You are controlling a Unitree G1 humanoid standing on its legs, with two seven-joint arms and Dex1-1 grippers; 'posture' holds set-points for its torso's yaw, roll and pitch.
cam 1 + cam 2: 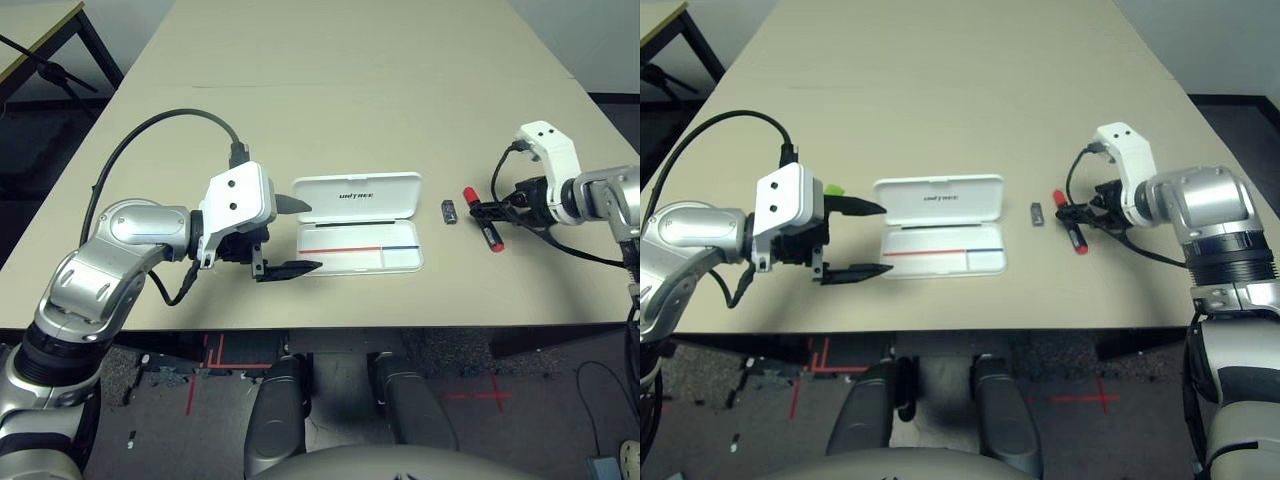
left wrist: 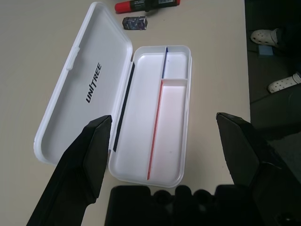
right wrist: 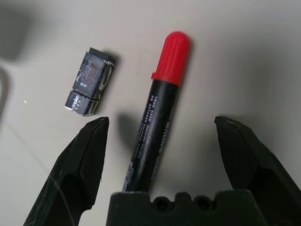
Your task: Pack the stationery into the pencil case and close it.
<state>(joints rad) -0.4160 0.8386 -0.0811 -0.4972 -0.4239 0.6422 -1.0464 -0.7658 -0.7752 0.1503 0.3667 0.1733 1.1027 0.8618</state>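
Note:
My right gripper is to lower the red marker [image 1: 491, 236] into the tray's long rear compartment [image 1: 350, 236]. The marker lies crosswise to the compartment, so the gripper should turn it lengthwise first.
The white pencil case lies open mid-table, its "UNITREE" lid [image 1: 357, 192] flat behind the tray [image 1: 400, 262], which has a red-and-blue stripe and holds nothing. My left gripper [image 1: 305, 237] is open just left of the case, pointing at it [image 2: 164, 118]. To the case's right lie the small eraser in a dark printed sleeve [image 1: 449, 211] and the red marker [image 1: 486, 232]. My right gripper [image 3: 162, 122] is open and straddles the marker's black body without touching it. A green bit, perhaps the highlighter [image 1: 833, 189], peeks out behind the left gripper's housing.
The beige table [image 1: 340, 90] stretches far back behind the case. Its front edge runs close below the case and both grippers. A black cable [image 1: 170, 120] loops over my left arm.

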